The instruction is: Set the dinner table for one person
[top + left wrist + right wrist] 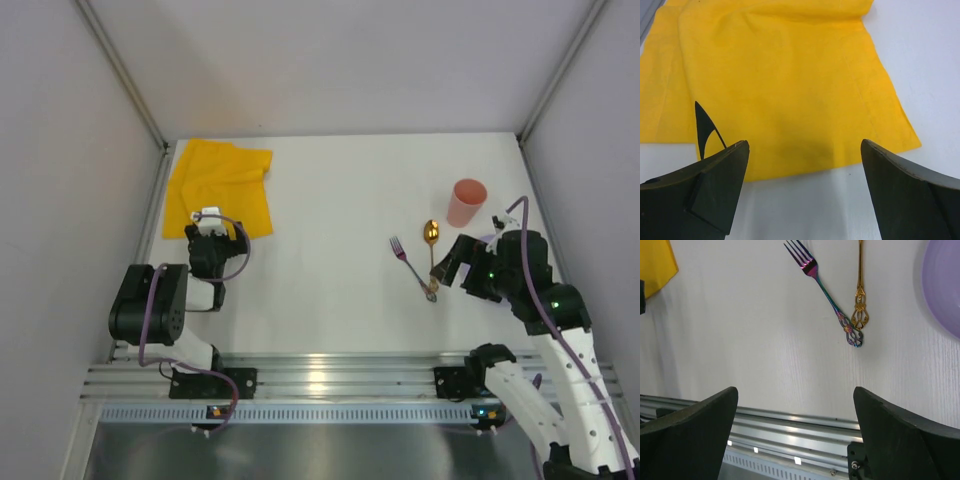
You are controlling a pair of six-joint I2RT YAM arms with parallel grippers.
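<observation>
The yellow cloth (222, 178) is beyond my right gripper's reach. Next, my left gripper pulls the cloth's near corner (268, 232) toward the fork before both grippers spread it out.
The white dinner table (330, 190) holds a yellow cloth (218, 188) at the far left. A pink cup (466, 202), a gold spoon (431, 240) and an iridescent fork (408, 262) lie at the right. My left gripper (207, 222) is open and empty, low over the cloth's near edge (775, 85), jaws wide (804, 146). My right gripper (456, 262) is open and empty just right of the fork and spoon handles. Its view (795, 390) shows the fork (827, 295), the spoon (859, 290) and the edge of a lavender plate (946, 285), which my right arm hides in the top view.
A ribbed aluminium rail (320, 385) runs along the table's near edge, also in the right wrist view (790, 422). Grey walls with metal posts close in the left, right and far sides.
</observation>
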